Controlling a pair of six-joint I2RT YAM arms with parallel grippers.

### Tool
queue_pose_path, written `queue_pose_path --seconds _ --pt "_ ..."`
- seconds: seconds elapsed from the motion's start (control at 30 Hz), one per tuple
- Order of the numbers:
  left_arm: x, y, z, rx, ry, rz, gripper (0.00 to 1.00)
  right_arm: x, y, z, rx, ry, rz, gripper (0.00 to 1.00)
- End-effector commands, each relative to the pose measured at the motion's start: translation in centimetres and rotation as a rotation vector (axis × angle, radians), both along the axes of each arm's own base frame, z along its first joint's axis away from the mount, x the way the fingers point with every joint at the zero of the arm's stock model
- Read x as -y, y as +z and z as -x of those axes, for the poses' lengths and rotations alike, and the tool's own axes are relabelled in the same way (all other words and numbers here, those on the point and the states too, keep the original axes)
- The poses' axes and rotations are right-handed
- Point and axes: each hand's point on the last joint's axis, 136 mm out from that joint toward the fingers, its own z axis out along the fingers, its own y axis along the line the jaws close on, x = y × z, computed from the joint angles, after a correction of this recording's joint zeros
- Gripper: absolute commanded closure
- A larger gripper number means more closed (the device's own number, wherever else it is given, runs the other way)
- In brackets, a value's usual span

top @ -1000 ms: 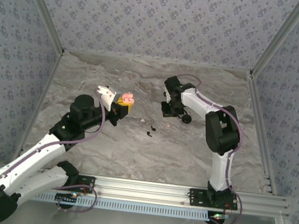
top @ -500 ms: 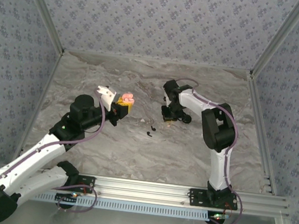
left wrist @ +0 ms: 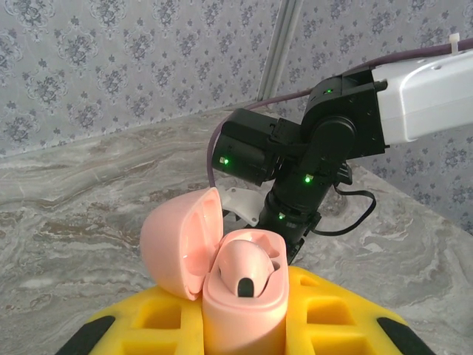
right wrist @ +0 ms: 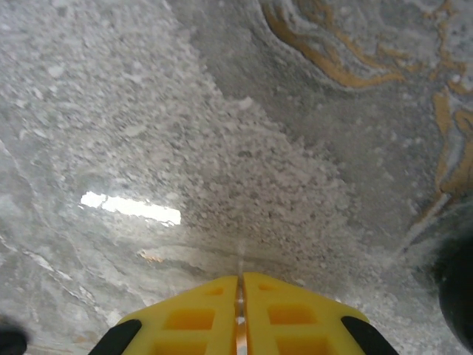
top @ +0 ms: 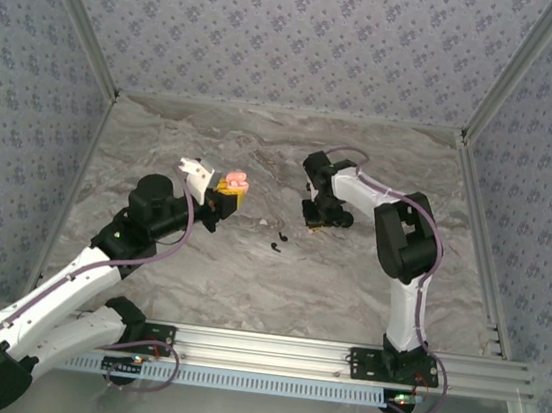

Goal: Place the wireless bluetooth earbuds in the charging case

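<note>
The fingers of the robot's right gripper touch each other and only a pink sliver shows low between them, so that gripper should open and close around the earbud's rounded head before it lifts.
My left gripper is shut on the charging case, which is pink, stands upright and has its lid swung open to the left. A pink rounded earbud with a dark spot sits in one socket. The socket beside it looks empty. Two tiny black hook-like pieces lie on the marble between the arms. My right gripper points down just above the table, shut, with nothing visible between its yellow fingers.
The right arm's wrist and a black cable loop hang just beyond the case. The marble table is walled by patterned panels. A metal rail runs along the near edge. Dark blurs sit at the right wrist view's edges.
The right arm's wrist has shifted slightly right and turned, keeping its gripper low by the table. The left arm and the pink case have not moved.
</note>
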Motion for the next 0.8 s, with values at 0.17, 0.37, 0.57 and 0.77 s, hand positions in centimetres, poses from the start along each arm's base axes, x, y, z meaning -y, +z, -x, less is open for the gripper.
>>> queue_pose_path --seconds 0.17,0.37,0.57,0.77 --pt "0.2 1.1 0.5 0.023 -0.023 0.039 0.93 1.0 0.8 2.2 -0.027 0.006 0.064 0.88" --pt "0.2 1.2 0.5 0.024 -0.025 0.042 0.93 0.5 1.4 2.4 -0.024 0.007 0.045 0.88" --pt "0.2 1.2 0.6 0.025 -0.027 0.043 0.93 0.3 2.7 2.1 0.005 0.004 0.035 0.85" --pt "0.1 1.1 0.6 0.025 -0.024 0.042 0.93 -0.3 4.4 1.7 0.046 0.051 -0.003 0.78"
